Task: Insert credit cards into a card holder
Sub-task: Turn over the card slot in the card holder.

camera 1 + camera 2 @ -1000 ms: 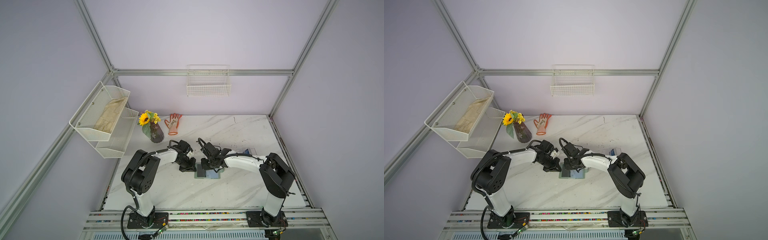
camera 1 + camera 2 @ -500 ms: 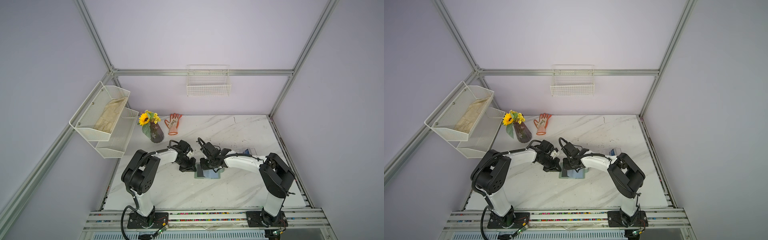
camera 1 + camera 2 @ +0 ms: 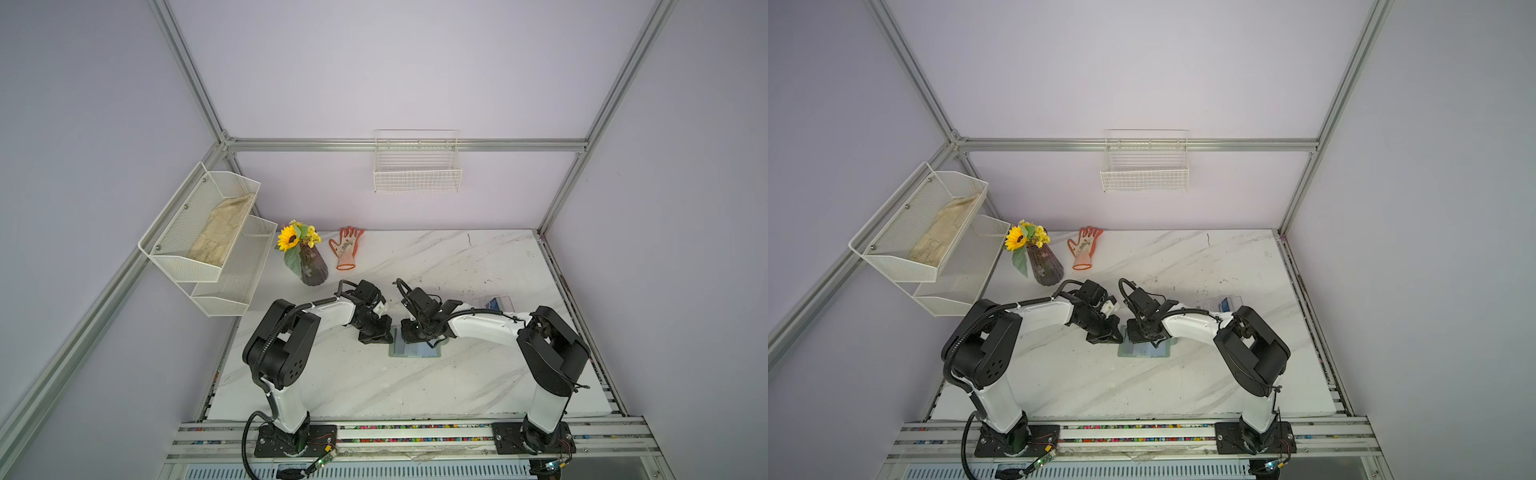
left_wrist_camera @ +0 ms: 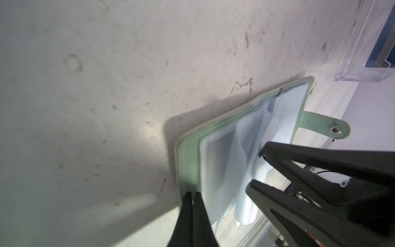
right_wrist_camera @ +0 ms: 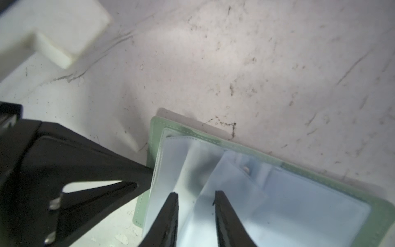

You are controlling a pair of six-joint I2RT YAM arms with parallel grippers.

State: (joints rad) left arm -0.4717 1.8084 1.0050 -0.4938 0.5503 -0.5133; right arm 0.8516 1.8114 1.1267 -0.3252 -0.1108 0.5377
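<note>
The left gripper presses only the card holder's green edge strip [image 4: 188,172], so it should move in and pin the flat sleeve [image 4: 209,179] while the right gripper turns the raised sleeve fold over.
The card holder [image 3: 415,352] [image 3: 1144,352] lies open on the marble table between both arms, sage-green cover [image 4: 188,162] [image 5: 158,126] down and clear sleeves [image 5: 277,192] facing up. My left gripper [image 3: 380,338] [image 4: 192,193] is shut, its tips pressing on the green edge strip. My right gripper [image 3: 411,334] [image 5: 195,193] stands open over the sleeves, a raised sleeve fold between its fingers; it also shows in the left wrist view [image 4: 256,169]. A blue credit card [image 3: 496,302] [image 4: 380,42] sits in a clear acrylic box behind the right arm. Neither gripper holds a card.
A dark vase with a sunflower [image 3: 311,270] and an orange glove [image 3: 347,249] stand at the back left of the table. White mesh shelves [image 3: 208,241] hang on the left wall, and a wire basket [image 3: 417,172] hangs on the back wall.
The right gripper's jaws have spread apart over the sleeves. Both arms and the card holder stay where they were.
</note>
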